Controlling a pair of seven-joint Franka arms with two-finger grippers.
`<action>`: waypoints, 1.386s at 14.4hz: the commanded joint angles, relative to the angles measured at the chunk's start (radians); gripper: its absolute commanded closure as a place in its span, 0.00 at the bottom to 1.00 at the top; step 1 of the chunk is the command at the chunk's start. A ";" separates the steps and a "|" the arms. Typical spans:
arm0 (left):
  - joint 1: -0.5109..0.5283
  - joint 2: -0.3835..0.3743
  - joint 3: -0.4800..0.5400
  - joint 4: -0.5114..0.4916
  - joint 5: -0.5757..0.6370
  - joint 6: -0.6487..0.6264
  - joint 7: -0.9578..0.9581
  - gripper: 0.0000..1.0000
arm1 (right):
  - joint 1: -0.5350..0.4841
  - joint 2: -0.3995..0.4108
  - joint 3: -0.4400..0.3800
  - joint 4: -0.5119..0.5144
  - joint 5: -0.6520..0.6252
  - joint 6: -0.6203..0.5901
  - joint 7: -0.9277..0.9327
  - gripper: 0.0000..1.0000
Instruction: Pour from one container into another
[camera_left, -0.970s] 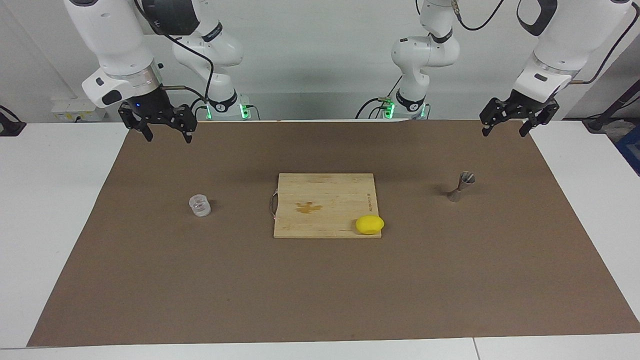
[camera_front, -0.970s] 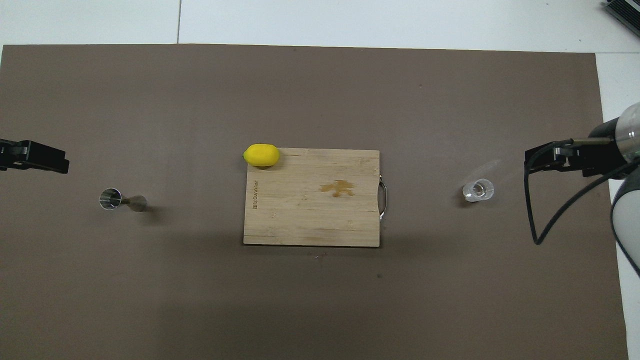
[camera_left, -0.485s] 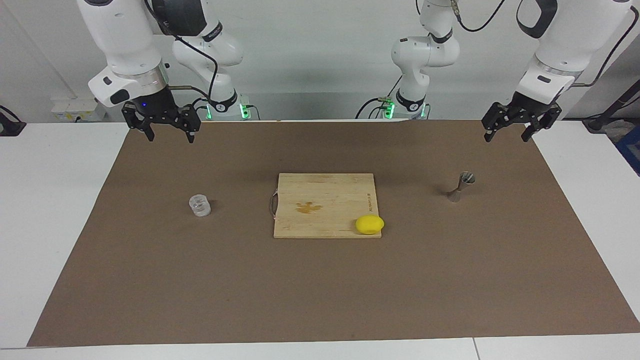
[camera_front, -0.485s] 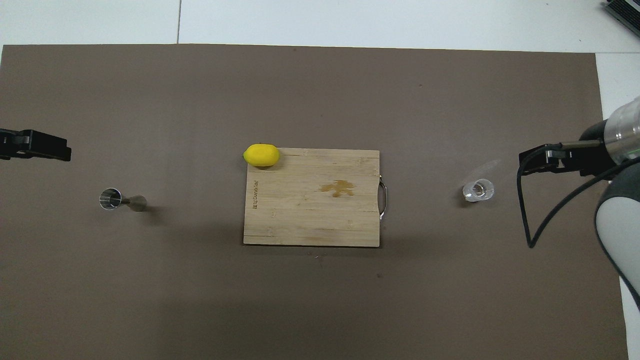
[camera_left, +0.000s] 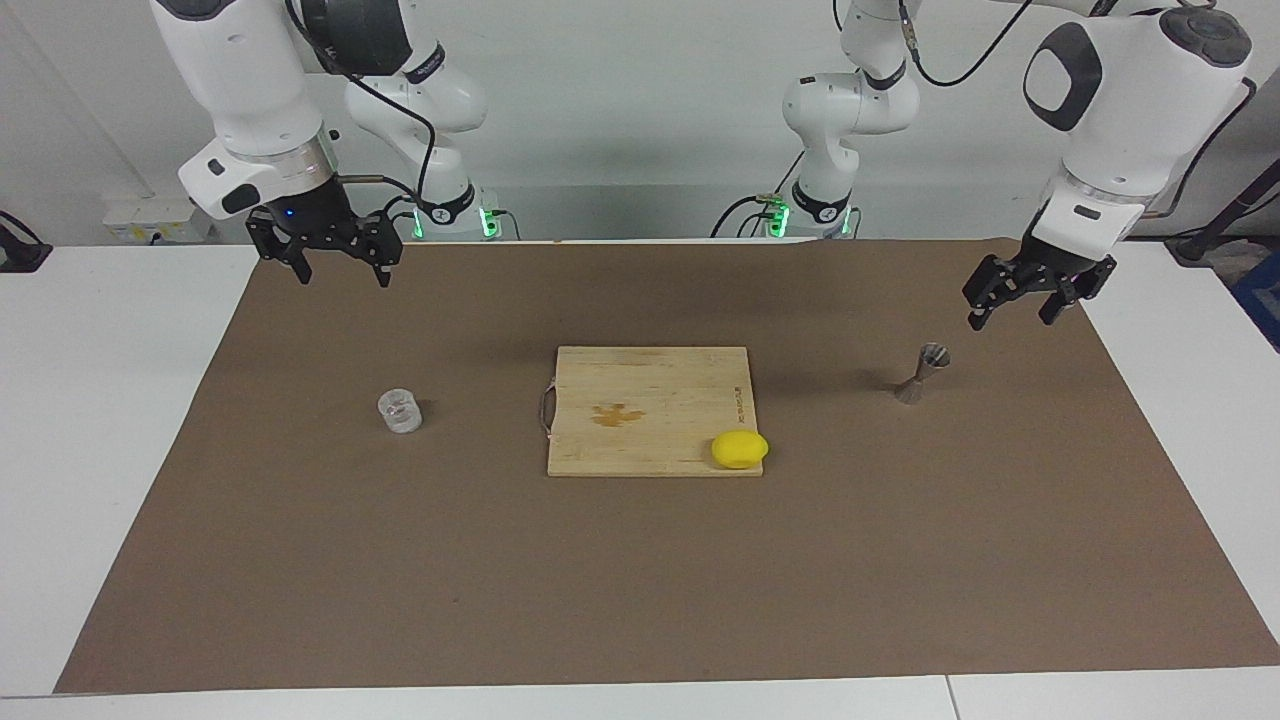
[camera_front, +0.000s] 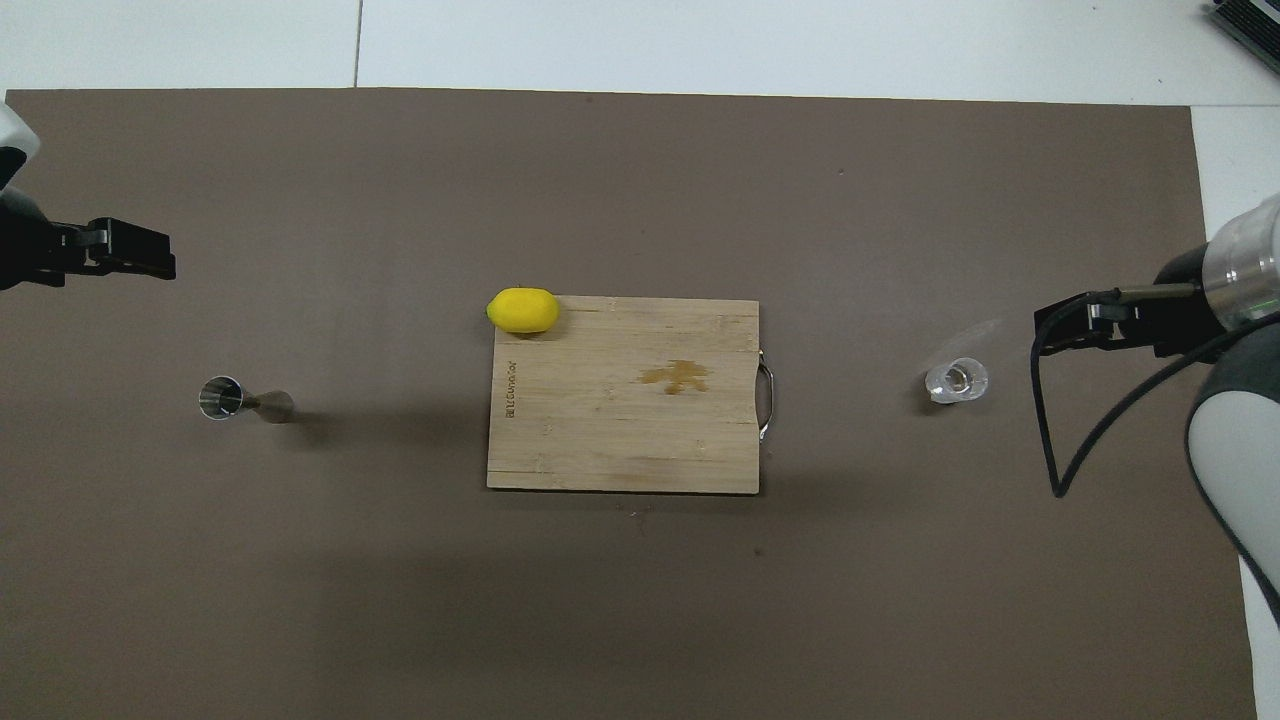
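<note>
My left gripper is pointing down while the jigger stands upright (camera_left: 923, 373), so I should draw it back, turn it level and go for the jigger's side (camera_front: 246, 402) before pouring.
The clear glass cup (camera_left: 400, 411) stands upright on the brown mat toward the right arm's end; it also shows in the overhead view (camera_front: 957, 379). The metal jigger (camera_left: 920, 372) stands upright toward the left arm's end and shows from above in the overhead view (camera_front: 243, 400). My right gripper (camera_left: 340, 275) is open and empty in the air, over the mat beside the cup (camera_front: 1065, 325). My left gripper (camera_left: 1008, 318) is open and empty, raised over the mat close beside the jigger and not touching it (camera_front: 140, 262).
A wooden cutting board (camera_left: 650, 380) with a metal handle and a brown stain lies in the middle of the mat (camera_front: 600, 450). A yellow lemon (camera_left: 739, 449) sits on the board's corner farthest from the robots, on the left arm's side (camera_front: 522, 310).
My left gripper has come down and moved in toward the jigger. My right gripper has shifted slightly toward the middle of the table. The cup, jigger, board and lemon have not moved.
</note>
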 joint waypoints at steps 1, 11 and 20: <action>0.002 -0.033 0.010 -0.098 -0.002 0.153 -0.010 0.00 | -0.012 -0.024 0.003 -0.027 0.025 -0.001 -0.019 0.00; 0.005 -0.072 -0.002 -0.155 -0.010 0.086 -0.037 0.00 | -0.013 -0.030 0.003 -0.034 0.030 -0.001 -0.001 0.00; 0.117 -0.073 0.009 -0.141 -0.149 0.008 0.280 0.00 | -0.019 -0.032 0.001 -0.045 0.050 0.009 0.018 0.00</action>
